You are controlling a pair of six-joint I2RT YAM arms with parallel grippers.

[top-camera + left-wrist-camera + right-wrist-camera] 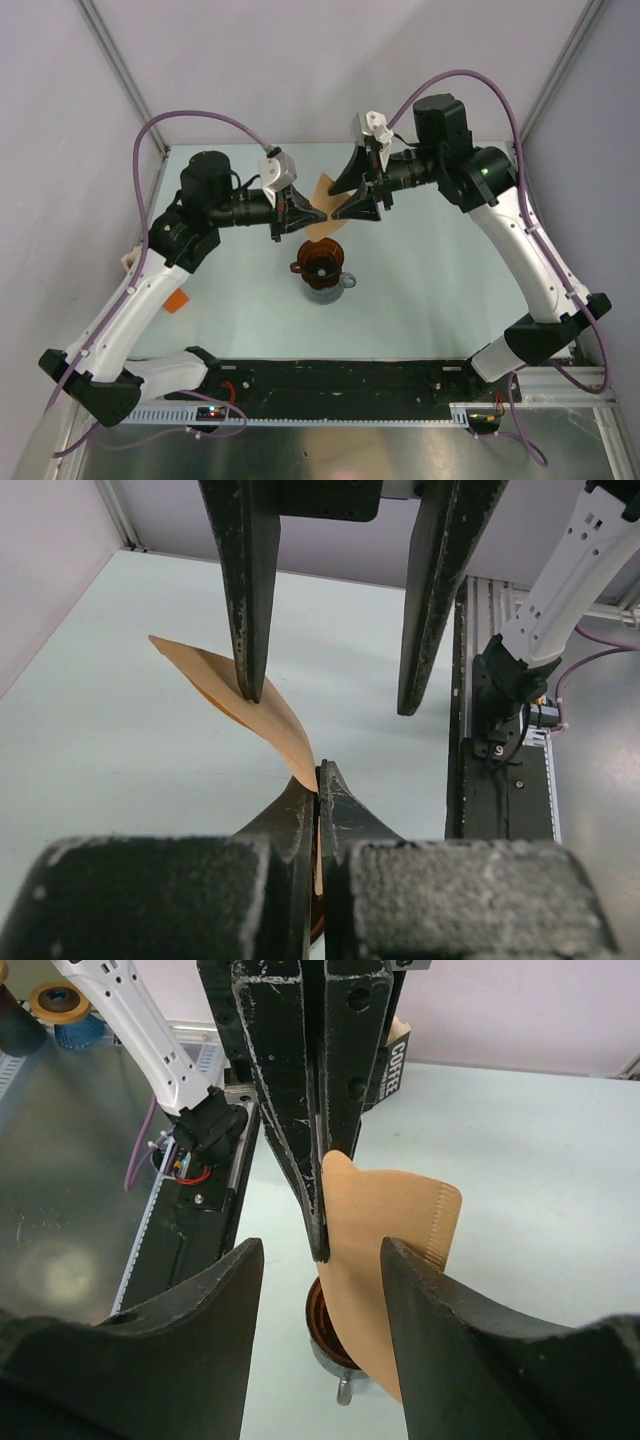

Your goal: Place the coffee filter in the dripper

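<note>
Next, I clamp the filter's free side with my right gripper, because my left gripper is busy pinching the coffee filter's edge. That will free my left gripper to work the filter open.
The tan paper coffee filter hangs in the air, pinched at one edge by my left gripper, which is shut on it. It also shows in the left wrist view and the top view. The dark reddish-brown dripper stands just below it on a grey base with a handle, and it shows under the filter in the right wrist view. My right gripper is open, its fingers either side of the filter and the left gripper's tips. One right fingertip is against the filter.
A small orange box lies at the left beside the left arm. A coffee box stands behind the left gripper. A black rail runs along the table's near edge. Purple walls enclose the back and sides.
</note>
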